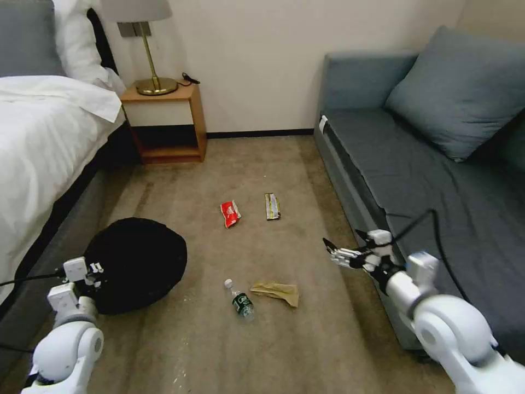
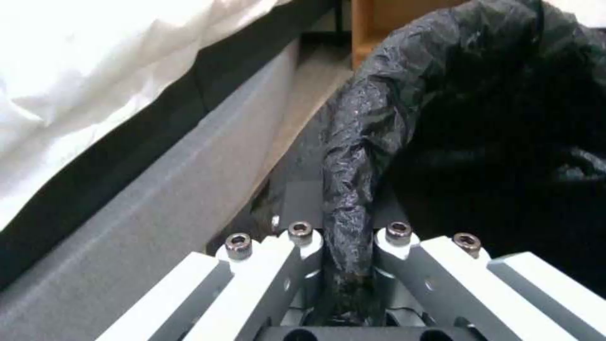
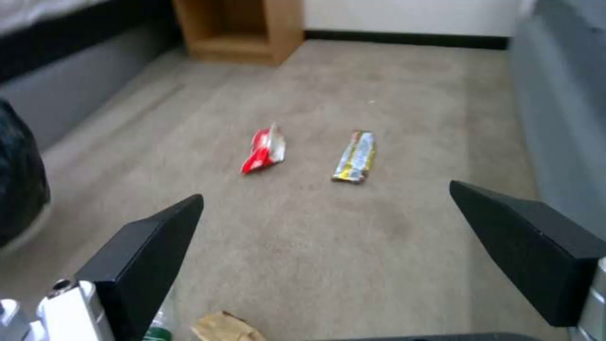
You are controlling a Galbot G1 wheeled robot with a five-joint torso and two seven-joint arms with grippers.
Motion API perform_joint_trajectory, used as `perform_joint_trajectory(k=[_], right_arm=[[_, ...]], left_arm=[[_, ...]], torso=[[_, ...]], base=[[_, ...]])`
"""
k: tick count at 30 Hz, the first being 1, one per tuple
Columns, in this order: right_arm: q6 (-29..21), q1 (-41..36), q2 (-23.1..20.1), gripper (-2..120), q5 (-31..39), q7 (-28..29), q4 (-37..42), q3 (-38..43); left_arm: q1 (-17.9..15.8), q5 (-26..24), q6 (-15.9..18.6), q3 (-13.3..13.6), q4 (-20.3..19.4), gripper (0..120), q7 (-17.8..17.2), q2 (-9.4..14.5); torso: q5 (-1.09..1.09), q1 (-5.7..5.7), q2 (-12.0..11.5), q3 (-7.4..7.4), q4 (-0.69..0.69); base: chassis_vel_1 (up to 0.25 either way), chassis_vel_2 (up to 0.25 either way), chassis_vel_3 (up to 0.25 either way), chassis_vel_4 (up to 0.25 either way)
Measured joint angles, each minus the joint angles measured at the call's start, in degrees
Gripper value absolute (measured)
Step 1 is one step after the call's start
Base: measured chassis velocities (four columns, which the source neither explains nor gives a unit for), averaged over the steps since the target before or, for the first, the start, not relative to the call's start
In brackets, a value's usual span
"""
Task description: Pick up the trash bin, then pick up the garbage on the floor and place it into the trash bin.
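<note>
I expect the crumpled brown paper (image 1: 276, 293) to stick out stiffly from my right gripper when I carry it, because it has a raised fold (image 1: 281, 288).
The trash bin (image 1: 136, 262), lined with a crinkly black bag (image 2: 473, 118), stands on the carpet beside the bed. My left gripper (image 1: 95, 269) is shut on its near rim, and a fold of bag sits pinched between the fingers (image 2: 348, 246). My right gripper (image 1: 344, 238) hangs open above the carpet next to the sofa, its black fingers spread wide (image 3: 325, 190). The garbage lies on the floor: a red snack packet (image 1: 230, 213) (image 3: 264, 149), a yellow-green wrapper (image 1: 272, 206) (image 3: 356, 156), a small bottle (image 1: 239, 300) and crumpled brown paper (image 1: 277, 291) (image 3: 224, 327).
A white-sheeted bed (image 1: 38, 142) runs along the left, with its grey base (image 2: 158, 199) close to the bin. A wooden nightstand (image 1: 167, 123) with a brass lamp (image 1: 153, 82) stands at the back wall. A grey sofa (image 1: 426, 164) lines the right side.
</note>
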Motion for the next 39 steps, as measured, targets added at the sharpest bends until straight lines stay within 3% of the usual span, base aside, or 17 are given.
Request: perform_joint_trajectory(k=[1,5,6,10,14,23,39], right_arm=[[0.0,0.0,0.0,100,0.0,0.0,0.0,0.0],[0.1,16.78,-0.7,100,2.08,-0.26,-10.58,-14.12],[0.1,16.78,-0.7,100,2.08,-0.26,-10.58,-14.12],[-0.23,29.75,2.69,100,2.92,-1.15,-19.04,-26.17],[-0.9,35.29,6.73,100,2.57,-2.03,-24.45,-34.13],[-1.76,39.13,14.18,100,-2.48,-4.32,-33.8,-48.22],[-1.11,36.34,24.99,100,-9.04,-5.8,-43.34,-52.54]], left_arm=[[0.0,0.0,0.0,0.0,0.0,6,0.0,0.0],[1.61,1.79,-0.65,0.14,-1.87,6,0.01,-1.8],[1.61,1.79,-0.65,0.14,-1.87,6,0.01,-1.8],[2.99,3.43,-2.57,0.14,-2.55,6,0.33,-2.49],[4.35,3.84,-4.32,-0.25,-2.43,6,1.4,-2.42],[5.59,3.78,-6.52,-0.83,-0.81,6,1.3,-2.09],[4.44,3.02,-6.94,-1.78,0.11,6,-1.21,-1.96]], torso=[[0.0,0.0,0.0,0.0,0.0],[-0.01,0.0,0.0,0.0,-0.01],[-0.01,0.0,0.0,0.0,-0.01],[-0.03,0.0,0.0,0.0,0.01],[-0.02,0.0,0.0,0.0,0.02],[-0.03,0.0,0.0,-0.01,0.01],[-0.02,0.0,0.0,-0.01,0.0]], base=[[0.0,0.0,0.0,0.0],[0.0,0.0,0.0,0.0],[0.0,0.0,0.0,0.0],[0.0,0.0,0.0,0.0],[0.0,0.0,0.0,0.0],[0.0,0.0,0.0,0.0],[0.0,0.0,0.0,0.0]])
